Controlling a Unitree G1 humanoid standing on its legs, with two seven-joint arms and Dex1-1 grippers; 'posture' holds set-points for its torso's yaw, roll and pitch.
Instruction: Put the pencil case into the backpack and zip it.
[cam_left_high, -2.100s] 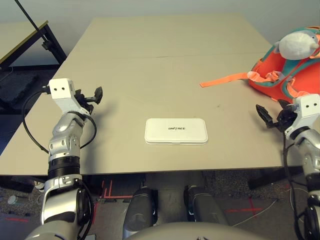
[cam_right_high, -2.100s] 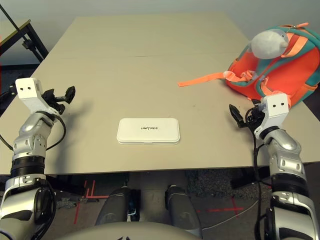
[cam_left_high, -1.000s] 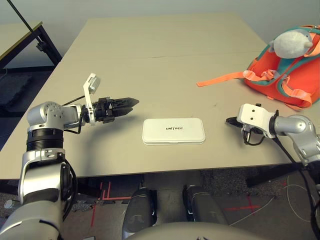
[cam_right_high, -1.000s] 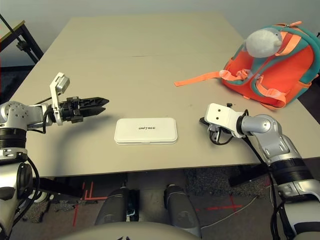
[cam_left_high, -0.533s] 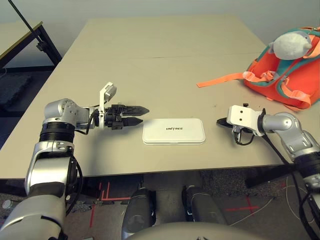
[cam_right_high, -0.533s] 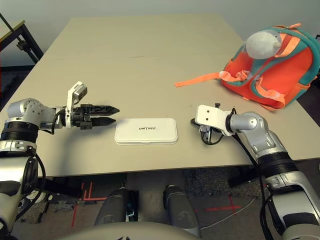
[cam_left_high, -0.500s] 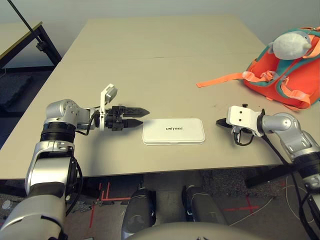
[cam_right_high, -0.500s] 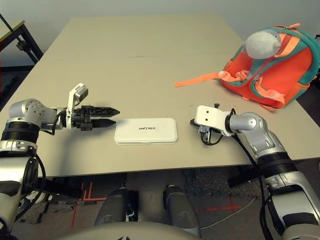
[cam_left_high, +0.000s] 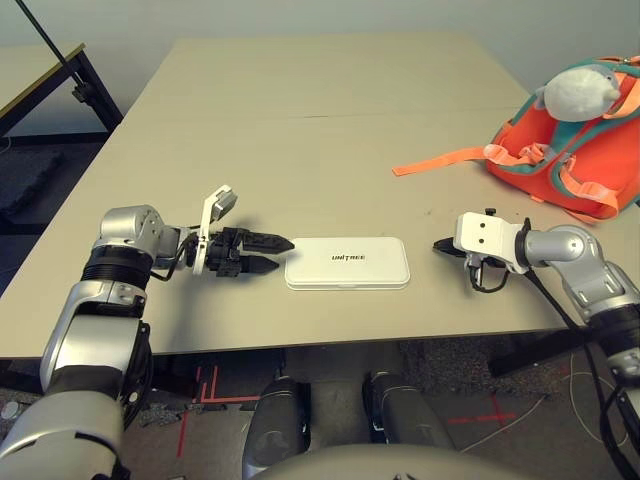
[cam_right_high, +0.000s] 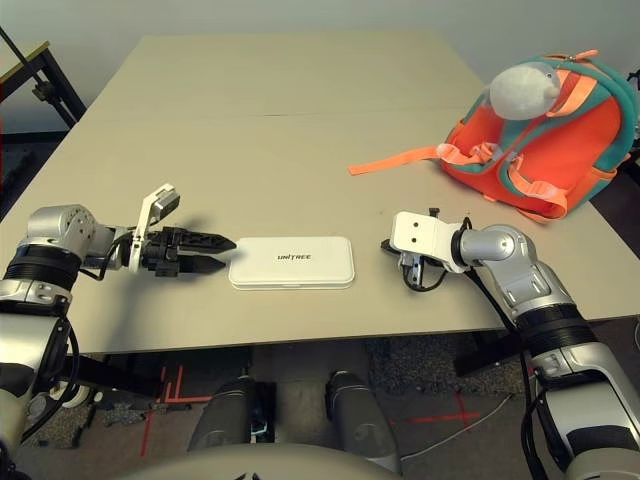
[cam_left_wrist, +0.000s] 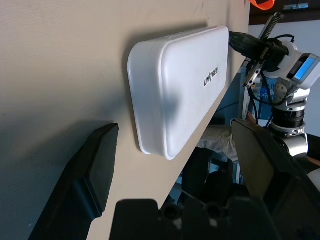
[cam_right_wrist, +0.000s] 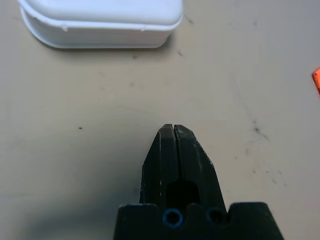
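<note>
The white pencil case (cam_left_high: 347, 262) has a closed seam (cam_left_high: 347, 286) along its front side, so it will stay shut and straight when the robot lifts it by its end.
The white pencil case (cam_left_high: 347, 262) lies flat near the table's front edge, its "UNITREE" lettering facing up. Just off its left end, my left gripper (cam_left_high: 281, 254) is open, its two black fingers pointing at the case's short side, one above the other. The left wrist view has the case (cam_left_wrist: 180, 85) lying between and beyond the spread fingers (cam_left_wrist: 95, 170). To the right of the case, a short gap away, my right gripper (cam_left_high: 438, 245) is shut and low over the table, its joined fingertips (cam_right_wrist: 172, 131) aimed at the case (cam_right_wrist: 102, 20). The orange backpack (cam_right_high: 560, 130) lies at the far right.
A grey-white plush toy (cam_right_high: 520, 88) sits on the backpack, and an orange strap (cam_right_high: 400, 158) trails leftward across the tabletop (cam_left_high: 320, 120). A dark-framed side table (cam_left_high: 60, 75) stands beyond the table's left edge.
My left gripper has moved right and lower, closing in on the pencil case's left end. The right gripper has moved lower and toward the case, and has stayed shut.
</note>
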